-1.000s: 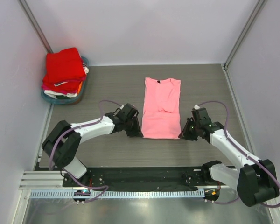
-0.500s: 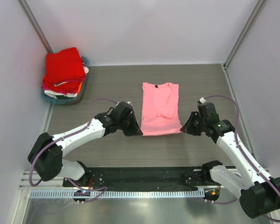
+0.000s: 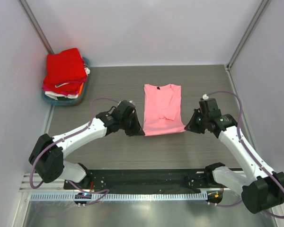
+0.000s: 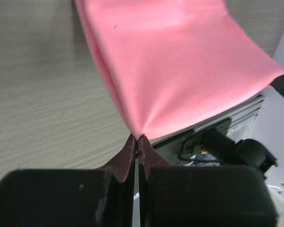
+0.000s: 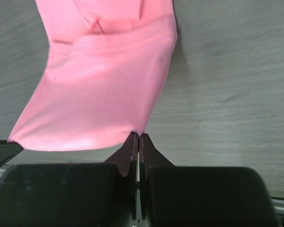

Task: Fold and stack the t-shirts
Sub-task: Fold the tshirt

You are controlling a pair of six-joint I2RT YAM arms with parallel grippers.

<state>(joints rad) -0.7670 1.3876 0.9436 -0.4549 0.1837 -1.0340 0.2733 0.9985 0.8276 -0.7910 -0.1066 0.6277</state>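
My two grippers are stretching the hem (image 3: 164,133) tight between them, square to the neck (image 3: 162,88), so my left gripper should keep carrying the hem until it gets to the neck.
A light pink t-shirt (image 3: 162,108), folded lengthwise into a strip, lies mid-table with its neck at the far end. My left gripper (image 3: 141,133) is shut on its near left hem corner, and the cloth (image 4: 180,61) fans up from my closed fingertips. My right gripper (image 3: 184,130) is shut on the near right hem corner, with the pink cloth (image 5: 104,90) stretched taut between the two. The hem is lifted off the table. A stack of folded shirts, bright red (image 3: 64,66) on top, sits at the far left.
The stack rests on a shallow teal tray (image 3: 61,100) in the far left corner by the wall. White walls and metal posts enclose the table. A black rail (image 3: 142,177) runs along the near edge by the arm bases.
Both grippers have lifted the near hem and carried it away from the bases; the visible shirt has grown shorter. The right arm has swung further out.
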